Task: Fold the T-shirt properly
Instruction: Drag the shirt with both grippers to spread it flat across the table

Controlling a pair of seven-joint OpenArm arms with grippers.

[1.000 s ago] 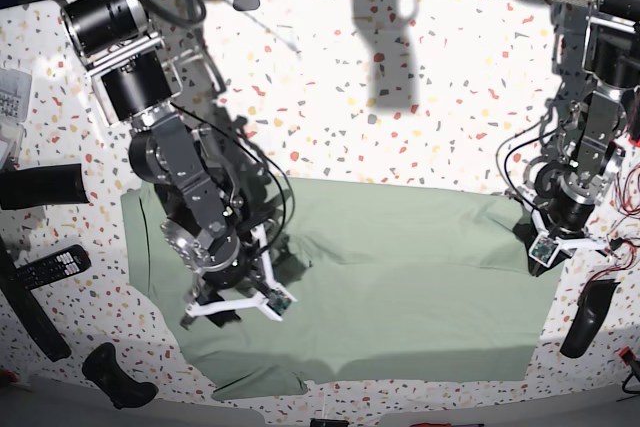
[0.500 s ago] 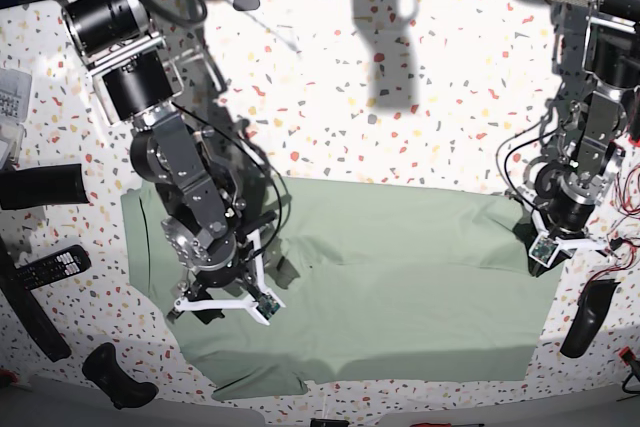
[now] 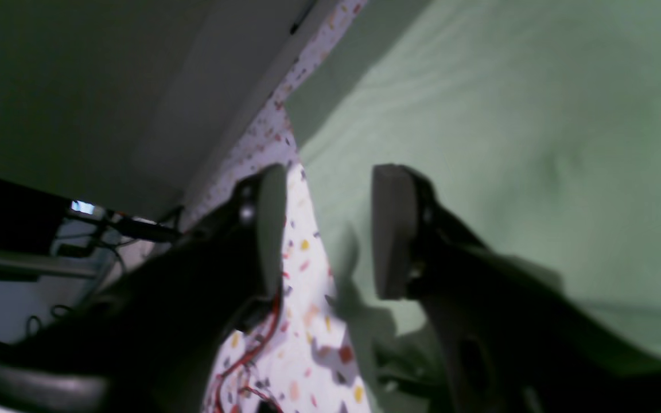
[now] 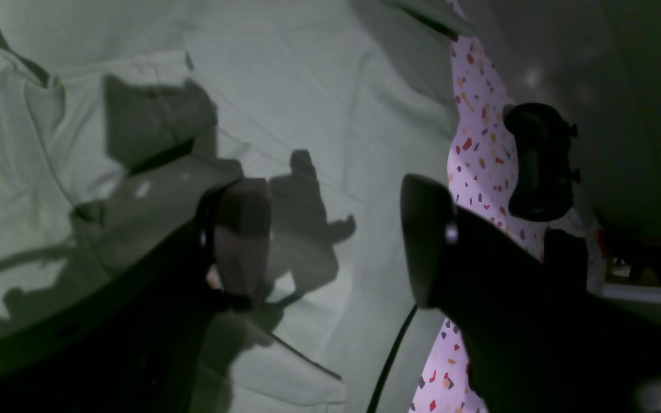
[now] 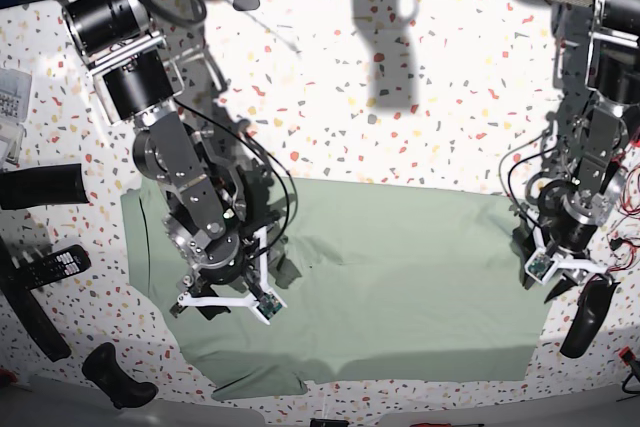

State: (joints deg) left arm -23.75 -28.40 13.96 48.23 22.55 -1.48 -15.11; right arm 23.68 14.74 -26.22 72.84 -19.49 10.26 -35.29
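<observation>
The T-shirt's hem (image 5: 420,380) lies close to the table's front edge, so my left gripper and my right gripper should grip the T-shirt near the edge (image 5: 505,203) closest to my base and drag the T-shirt back.
The pale green T-shirt (image 5: 400,287) lies spread flat across the front half of the speckled table (image 5: 400,97). In the base view my right gripper (image 5: 226,303) hangs open over the shirt's left part. The right wrist view shows its fingers (image 4: 241,241) wide apart above wrinkled fabric (image 4: 107,115), holding nothing. My left gripper (image 5: 556,269) sits at the shirt's right edge. In the left wrist view the left gripper (image 3: 325,229) is open, with one finger (image 3: 391,229) over the cloth (image 3: 508,143) and the other over bare table.
On the table's left side lie a black cylinder (image 5: 40,187), a remote (image 5: 52,267) and a black handle-shaped object (image 5: 115,377). Another black object (image 5: 585,317) and red wires lie beside the left gripper. The table's front edge runs just below the shirt's hem.
The left gripper has opened, let go of the shirt's right edge and shifted slightly toward the front. The right gripper, still open, shifted a little leftward over the shirt.
</observation>
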